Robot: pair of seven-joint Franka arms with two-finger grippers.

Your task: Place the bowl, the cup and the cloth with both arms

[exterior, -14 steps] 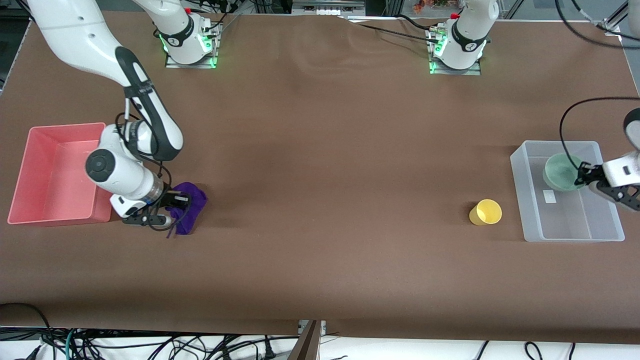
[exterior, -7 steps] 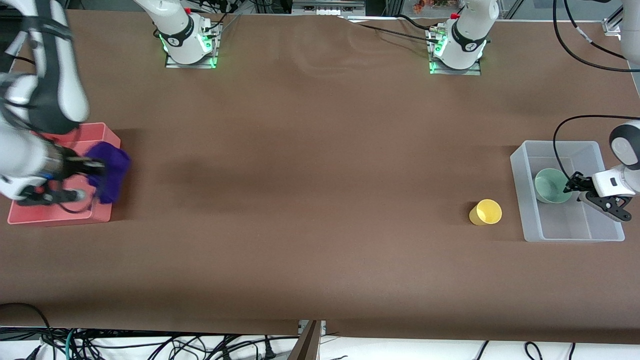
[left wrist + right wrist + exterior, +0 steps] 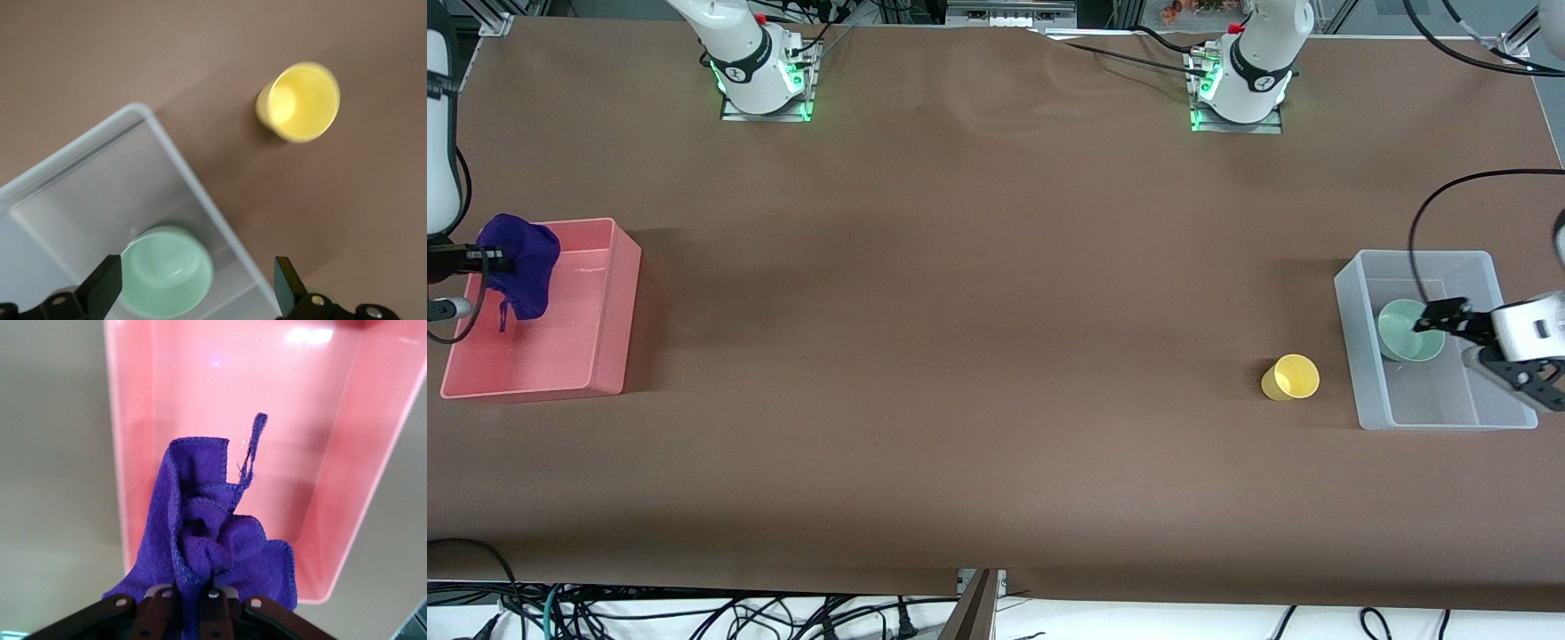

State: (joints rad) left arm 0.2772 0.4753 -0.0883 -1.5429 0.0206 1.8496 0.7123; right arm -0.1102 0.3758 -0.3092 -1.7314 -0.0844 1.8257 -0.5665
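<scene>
My gripper will lower the yellow cup (image 3: 1289, 378), and the cup will nest upright inside the bowl because it is narrower than the mint-green bowl's opening (image 3: 1403, 330).
The purple cloth (image 3: 518, 267) hangs from my right gripper (image 3: 487, 260), which is shut on it over the pink bin (image 3: 618, 307). In the right wrist view the cloth (image 3: 213, 533) bunches between the fingers of the right gripper (image 3: 197, 595), its thread dangling above the bin (image 3: 200, 380). The mint-green bowl (image 3: 1408, 331) sits in the clear bin (image 3: 1352, 356). My left gripper (image 3: 1436, 320) is open and empty just above it. In the left wrist view the bowl (image 3: 167, 270) lies between the spread fingers of the left gripper (image 3: 197, 288). The yellow cup (image 3: 1290, 377) (image 3: 300, 101) stands on the table beside the clear bin.
The pink bin stands at the right arm's end of the table and the clear bin (image 3: 173, 153) at the left arm's end. Brown table cover (image 3: 978, 311) spreads between them. Cables hang below the table's front edge.
My right gripper lifted the cloth off the table and carried it over the pink bin. The bowl went down into the clear bin and my left gripper opened off it.
</scene>
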